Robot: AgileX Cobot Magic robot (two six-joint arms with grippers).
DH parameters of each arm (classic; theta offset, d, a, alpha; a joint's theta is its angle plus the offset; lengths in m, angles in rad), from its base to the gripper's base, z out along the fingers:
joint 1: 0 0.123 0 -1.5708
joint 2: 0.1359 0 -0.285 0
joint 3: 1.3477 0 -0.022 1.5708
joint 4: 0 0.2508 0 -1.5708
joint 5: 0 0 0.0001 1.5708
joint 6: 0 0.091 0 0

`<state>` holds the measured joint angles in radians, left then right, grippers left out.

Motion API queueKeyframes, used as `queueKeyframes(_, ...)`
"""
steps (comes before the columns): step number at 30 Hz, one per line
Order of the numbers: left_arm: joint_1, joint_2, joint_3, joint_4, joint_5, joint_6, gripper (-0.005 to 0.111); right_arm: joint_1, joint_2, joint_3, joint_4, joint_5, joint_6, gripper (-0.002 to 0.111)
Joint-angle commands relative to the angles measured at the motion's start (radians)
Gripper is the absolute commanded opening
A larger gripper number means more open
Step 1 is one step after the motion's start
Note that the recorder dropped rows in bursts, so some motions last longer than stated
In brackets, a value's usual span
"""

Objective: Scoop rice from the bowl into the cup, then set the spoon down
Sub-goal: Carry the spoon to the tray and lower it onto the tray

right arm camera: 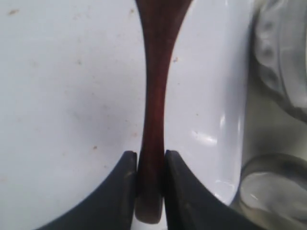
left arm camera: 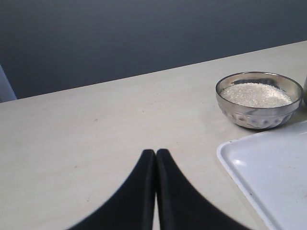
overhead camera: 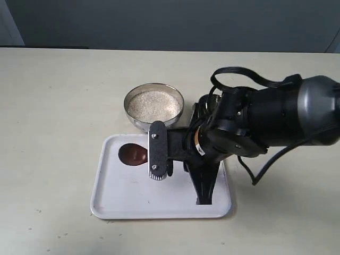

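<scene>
My right gripper should keep lowering the spoon's handle until it lies flat and then let go, because the spoon's oval bowl [overhead camera: 133,154] is inside the tray's rim over the clear white tray [overhead camera: 175,187].
The steel bowl [overhead camera: 153,106] with its faceted side [right arm camera: 283,62] holds a level heap of rice [overhead camera: 154,105] and stands just behind the white tray [overhead camera: 133,196]. My right gripper [right arm camera: 151,155] is shut on the end of the dark wooden spoon's handle [right arm camera: 156,96]. The spoon's oval bowl [overhead camera: 133,154] sits low on the tray's left part and looks empty. The cup [right arm camera: 268,191] shows beside the tray's rim with something pale inside; in the exterior view my arm hides it. My left gripper [left arm camera: 156,152] is shut and empty over bare table, left of the tray [left arm camera: 268,177].
My bulky right arm [overhead camera: 265,119] covers the tray's right half and the table beyond it. The bowl [left arm camera: 258,98] and its rice [left arm camera: 256,94] lie far right of the left gripper. A dark wall runs along the table's far edge.
</scene>
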<state>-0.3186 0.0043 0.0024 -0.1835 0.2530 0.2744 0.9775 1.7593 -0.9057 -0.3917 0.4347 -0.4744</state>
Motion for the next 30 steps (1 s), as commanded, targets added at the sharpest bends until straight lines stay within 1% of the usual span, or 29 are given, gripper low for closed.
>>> queueKeyframes(1,-0.005,-0.004,-0.002,0.001,-0.012,-0.003,0.001,0.002,0.045,0.002,0.01,-0.028,-0.004,-0.001)
queueKeyframes(7,-0.005,-0.004,-0.002,0.001,-0.012,-0.003,0.001,0.002,0.084,0.002,0.02,-0.056,-0.004,-0.001)
queueKeyframes(12,-0.005,-0.004,-0.002,0.001,-0.012,-0.003,0.001,0.002,0.099,0.002,0.022,-0.08,0.034,-0.001)
queueKeyframes(30,-0.005,-0.004,-0.002,0.001,-0.012,-0.003,0.001,0.002,0.113,0.002,0.074,-0.082,0.089,-0.001)
